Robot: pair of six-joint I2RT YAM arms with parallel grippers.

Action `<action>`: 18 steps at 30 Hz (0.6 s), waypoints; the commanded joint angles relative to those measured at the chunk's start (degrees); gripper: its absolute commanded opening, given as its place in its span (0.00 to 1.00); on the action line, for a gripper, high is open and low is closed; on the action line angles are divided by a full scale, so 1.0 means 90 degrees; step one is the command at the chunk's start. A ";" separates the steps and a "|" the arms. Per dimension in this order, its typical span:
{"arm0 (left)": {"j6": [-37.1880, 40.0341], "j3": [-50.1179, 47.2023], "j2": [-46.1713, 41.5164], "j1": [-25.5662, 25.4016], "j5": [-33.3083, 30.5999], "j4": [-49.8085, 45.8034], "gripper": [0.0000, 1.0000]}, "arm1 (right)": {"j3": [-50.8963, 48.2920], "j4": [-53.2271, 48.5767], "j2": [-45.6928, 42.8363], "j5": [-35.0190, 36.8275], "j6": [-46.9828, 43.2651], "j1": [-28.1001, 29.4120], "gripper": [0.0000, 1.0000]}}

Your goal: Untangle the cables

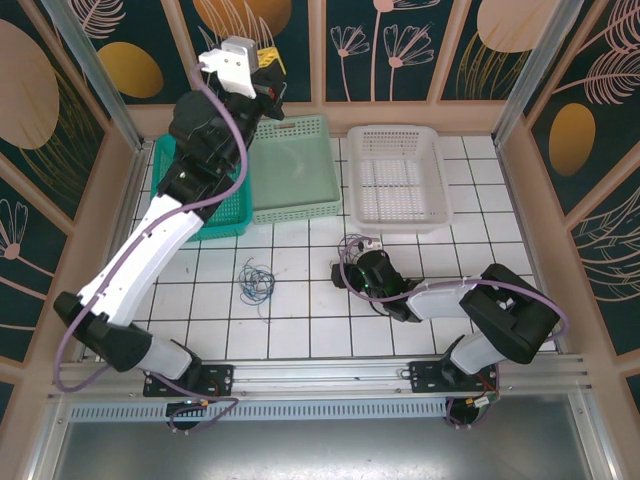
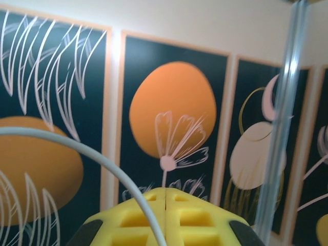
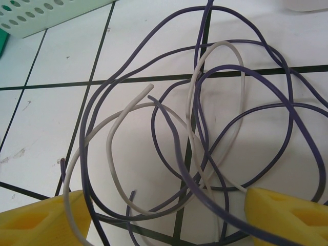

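The pale cord (image 2: pixel 105 162) is held high against the back panels by my left gripper, beyond the pale green basket (image 1: pixel 294 172), so I should bring the cord down into that basket and open the gripper.
A tangle of cables (image 3: pixel 195 128), thin dark purple-blue loops crossed by pale grey ones, lies on the white tiles. My right gripper (image 3: pixel 169 225) hangs low over it, open, with one yellow finger (image 3: pixel 41 220) on each side of the loops and nothing pinched. From above, that gripper (image 1: pixel 362 262) sits at the tangle (image 1: pixel 350 243) in front of the white basket. A second small tangle (image 1: pixel 255 280) of blue and dark wire lies left of centre. My left gripper (image 1: pixel 268 62) is raised high at the back. Its yellow fingers (image 2: pixel 205 215) are pressed together, and a pale cord (image 2: pixel 102 159) crosses in front of them.
Three baskets stand along the back: a teal one (image 1: pixel 215 232) under the left arm, a pale green one (image 1: pixel 295 212) in the middle and a white one (image 1: pixel 395 226) on the right. Metal frame posts and patterned panels wall in the table.
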 commanded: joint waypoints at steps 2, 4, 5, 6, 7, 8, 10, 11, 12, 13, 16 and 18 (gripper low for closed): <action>-0.0518 0.0208 0.0573 0.0626 0.0580 -0.0140 0.00 | 0.0153 -0.0167 0.0068 0.0035 -0.0057 -0.0028 0.78; -0.0728 0.0264 0.0895 0.0845 0.0843 -0.0180 0.00 | 0.0154 -0.0178 0.0058 0.0040 -0.0067 -0.0027 0.78; -0.0812 0.0290 0.1062 0.0930 0.0960 -0.0195 0.00 | 0.0154 -0.0187 0.0052 0.0027 -0.0060 -0.0027 0.78; -0.0897 0.0306 0.1229 0.0991 0.1064 -0.0205 0.00 | 0.0164 -0.0195 0.0034 0.0029 -0.0062 -0.0025 0.78; -0.0932 0.0326 0.1370 0.1024 0.1143 -0.0193 0.00 | 0.0164 -0.0207 0.0027 0.0031 -0.0057 -0.0027 0.78; -0.0956 0.0370 0.1617 0.1040 0.1228 -0.0208 0.00 | 0.0163 -0.0226 0.0002 0.0026 -0.0057 -0.0027 0.78; -0.0911 0.0500 0.1976 0.1047 0.1313 -0.0298 0.00 | 0.0164 -0.0257 -0.0042 0.0037 -0.0057 -0.0026 0.78; -0.0880 0.0616 0.2189 0.1047 0.1359 -0.0406 0.00 | 0.0174 -0.0288 -0.0076 0.0046 -0.0060 -0.0027 0.78; -0.0867 0.0757 0.2404 0.1055 0.1418 -0.0557 0.00 | 0.0183 -0.0318 -0.0118 0.0046 -0.0074 -0.0027 0.78; -0.0859 0.0886 0.2596 0.1057 0.1483 -0.0711 0.00 | 0.0198 -0.0356 -0.0159 0.0051 -0.0079 -0.0027 0.78; -0.0836 0.1240 0.3115 0.1057 0.1719 -0.1176 0.00 | 0.0241 -0.0481 -0.0301 0.0051 -0.0129 -0.0027 0.77; -0.0839 0.1299 0.3371 0.1057 0.1716 -0.1372 0.00 | 0.0288 -0.0601 -0.0406 0.0034 -0.0174 -0.0027 0.77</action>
